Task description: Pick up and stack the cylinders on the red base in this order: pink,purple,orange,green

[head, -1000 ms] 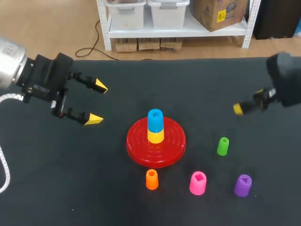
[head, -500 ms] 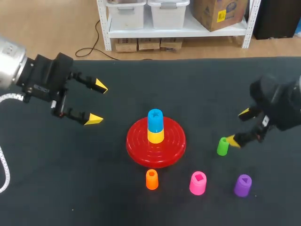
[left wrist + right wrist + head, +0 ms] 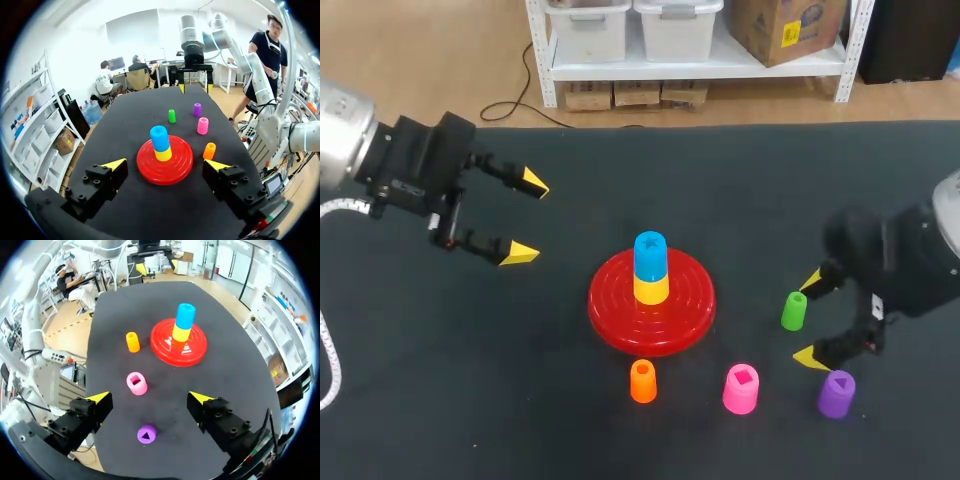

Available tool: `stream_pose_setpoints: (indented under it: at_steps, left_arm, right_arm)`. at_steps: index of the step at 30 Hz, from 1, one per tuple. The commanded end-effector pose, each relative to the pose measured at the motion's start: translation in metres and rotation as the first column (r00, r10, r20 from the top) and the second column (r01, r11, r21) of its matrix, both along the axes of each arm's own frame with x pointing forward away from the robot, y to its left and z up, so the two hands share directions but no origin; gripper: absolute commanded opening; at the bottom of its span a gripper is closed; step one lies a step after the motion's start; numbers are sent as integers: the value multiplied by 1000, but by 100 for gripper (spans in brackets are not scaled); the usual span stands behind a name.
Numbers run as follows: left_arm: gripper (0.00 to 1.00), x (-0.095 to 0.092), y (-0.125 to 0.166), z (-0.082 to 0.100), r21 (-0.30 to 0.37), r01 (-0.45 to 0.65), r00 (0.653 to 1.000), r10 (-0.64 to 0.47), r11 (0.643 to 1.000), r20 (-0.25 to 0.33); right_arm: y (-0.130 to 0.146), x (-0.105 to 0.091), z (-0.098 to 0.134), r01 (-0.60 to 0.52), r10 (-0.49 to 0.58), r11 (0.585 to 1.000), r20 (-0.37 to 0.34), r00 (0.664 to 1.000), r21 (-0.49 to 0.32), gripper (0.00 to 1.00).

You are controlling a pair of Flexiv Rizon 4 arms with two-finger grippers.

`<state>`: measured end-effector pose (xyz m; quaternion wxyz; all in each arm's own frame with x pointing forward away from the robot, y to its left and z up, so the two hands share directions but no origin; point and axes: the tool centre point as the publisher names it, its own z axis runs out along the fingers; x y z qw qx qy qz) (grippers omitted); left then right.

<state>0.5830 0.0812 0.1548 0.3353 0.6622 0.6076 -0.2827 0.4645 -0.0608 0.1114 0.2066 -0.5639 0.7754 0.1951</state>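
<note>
I expect the pink cylinder (image 3: 741, 389) to rest on the blue top when I lower it, because the pink cylinder is about as wide as the blue one and can't slip down over it.
The red base (image 3: 610, 310) holds a blue cylinder (image 3: 650, 252) on a yellow one (image 3: 651, 289). In front of it stand the orange (image 3: 642, 381), pink (image 3: 741, 389) and purple (image 3: 836, 393) cylinders, with the green one (image 3: 794, 311) to the right. My right gripper (image 3: 811, 320) hangs open over the green and purple cylinders, holding nothing. In its wrist view the purple cylinder (image 3: 146, 434) lies under the gripper (image 3: 150, 397), the pink one (image 3: 136, 383) is just ahead, and the green one is hidden. My left gripper (image 3: 526, 217) is open and empty, left of the base.
The black table (image 3: 470, 400) stretches wide to the left and front of the base. In the left wrist view the base (image 3: 177, 167) lies just ahead of the open fingers, with the loose cylinders and my right arm (image 3: 195, 45) beyond it.
My right arm has swung from the far right edge toward the front, its open gripper coming over the green and purple cylinders. The left arm and all cylinders are unmoved.
</note>
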Motion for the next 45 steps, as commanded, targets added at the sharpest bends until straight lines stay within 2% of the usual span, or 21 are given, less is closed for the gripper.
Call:
stream_pose_setpoints:
  at_steps: [1, 19, 24, 28, 30, 31, 38, 42, 45]
  left_arm:
    - [100, 0, 1, -1, -4, 1, 1000, -1, 1000, 3]
    - [100, 0, 1, -1, -4, 1, 1000, -1, 1000, 3]
    - [100, 0, 1, -1, -4, 1, 1000, -1, 1000, 3]
    - [100, 0, 1, -1, -4, 1, 1000, -1, 1000, 3]
    - [100, 0, 1, -1, -4, 1, 1000, -1, 1000, 3]
    - [100, 0, 1, -1, -4, 1, 1000, -1, 1000, 3]
    - [100, 0, 1, -1, -4, 1, 1000, -1, 1000, 3]
    - [100, 0, 1, -1, -4, 1, 1000, -1, 1000, 3]
    - [100, 0, 1, -1, -4, 1, 1000, -1, 1000, 3]
  right_arm:
    - [-8, 1, 6, 39, -33, 995, -71, 997, 88, 100]
    - [-8, 1, 6, 39, -33, 995, -71, 997, 88, 100]
    - [19, -4, 13, -37, 37, 998, 8, 999, 59, 100]
    - [37, -21, 8, -131, 132, 991, 46, 990, -29, 100]
    - [43, -30, 2, -166, 174, 980, 63, 983, -107, 100]
    - [46, -35, -3, -182, 199, 968, 91, 976, -171, 100]
    - [52, -49, -35, -181, 237, 913, 114, 965, -367, 100]
    - [52, -47, -47, -145, 198, 899, 90, 976, -413, 100]
    - [52, -44, -51, -136, 191, 898, 91, 977, -418, 100]
